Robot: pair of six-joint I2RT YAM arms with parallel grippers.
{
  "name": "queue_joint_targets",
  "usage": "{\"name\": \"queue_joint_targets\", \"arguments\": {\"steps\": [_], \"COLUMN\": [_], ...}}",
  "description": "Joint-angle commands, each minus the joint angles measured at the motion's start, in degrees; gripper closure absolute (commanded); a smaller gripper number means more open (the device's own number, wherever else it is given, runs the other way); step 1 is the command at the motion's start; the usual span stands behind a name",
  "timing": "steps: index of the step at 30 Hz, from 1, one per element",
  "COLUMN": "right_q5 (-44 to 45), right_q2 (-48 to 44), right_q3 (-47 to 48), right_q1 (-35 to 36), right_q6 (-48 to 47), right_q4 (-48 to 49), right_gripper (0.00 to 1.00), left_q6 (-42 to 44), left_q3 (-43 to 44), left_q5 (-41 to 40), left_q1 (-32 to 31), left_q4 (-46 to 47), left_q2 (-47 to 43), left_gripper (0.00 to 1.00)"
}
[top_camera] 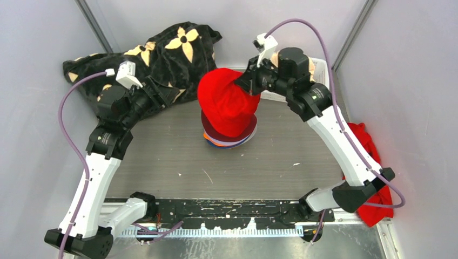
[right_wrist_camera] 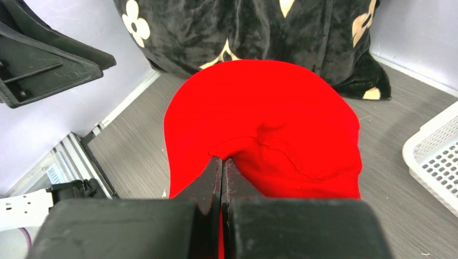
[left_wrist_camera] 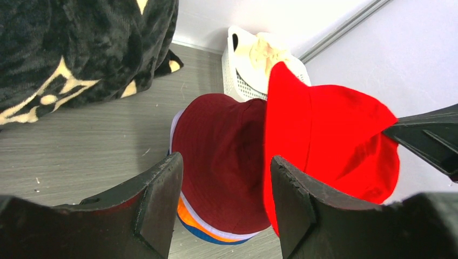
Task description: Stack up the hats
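Observation:
The red hat's brim [top_camera: 232,129] is lined up above the maroon hat. I should go on moving my right gripper toward the blanket [top_camera: 195,69] and release the red hat over the stack.
My right gripper [top_camera: 247,81] [right_wrist_camera: 221,159] is shut on a bright red hat [top_camera: 227,105] [right_wrist_camera: 259,108] and holds it hanging over the stack. In the left wrist view [left_wrist_camera: 329,135] its crown and brim show. The stack [top_camera: 229,141] lies mid-table: a maroon hat [left_wrist_camera: 216,124] on top, with a pale lilac rim, an orange rim [left_wrist_camera: 186,213] and a blue rim under it. A cream hat [left_wrist_camera: 264,51] lies in a white basket [left_wrist_camera: 237,83]. My left gripper [top_camera: 164,93] [left_wrist_camera: 227,162] is open and empty, left of the stack, over the blanket's edge.
A large black blanket with cream flowers [top_camera: 162,48] [right_wrist_camera: 259,32] fills the back left. The white basket [top_camera: 323,67] [right_wrist_camera: 432,151] stands at the back right behind the right arm. A plain red cloth [top_camera: 372,210] lies by the right wall under the right arm.

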Motion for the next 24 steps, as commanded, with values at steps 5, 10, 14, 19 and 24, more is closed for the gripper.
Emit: {"name": "queue_joint_targets", "arguments": {"steps": [5, 10, 14, 19, 24], "right_q5": [6.1, 7.48, 6.95, 5.23, 4.3], "right_q2": [5.77, 9.06, 11.98, 14.27, 12.49], "right_q3": [5.2, 7.47, 9.82, 10.57, 7.03], "right_q1": [3.86, 4.56, 4.66, 6.06, 7.57], "right_q6": [-2.35, -2.67, -2.69, -2.47, -1.74], "right_q4": [3.68, 4.4, 4.49, 3.96, 6.54], "right_gripper": [0.99, 0.99, 0.99, 0.92, 0.6], "left_q6": [0.99, 1.14, 0.79, 0.39, -0.39], "left_q3": [-1.16, -2.56, -3.87, -6.31, -8.8], "left_q5": [-0.16, 0.29, 1.1, 1.53, 1.97], "left_q1": [-0.19, -0.14, -0.16, -0.12, -0.19], "left_q4": [1.95, 2.78, 4.07, 7.51, 13.14], "left_q2": [-1.25, -0.94, 0.08, 1.54, 3.78], "left_gripper": [0.39, 0.39, 0.39, 0.39, 0.39]}}
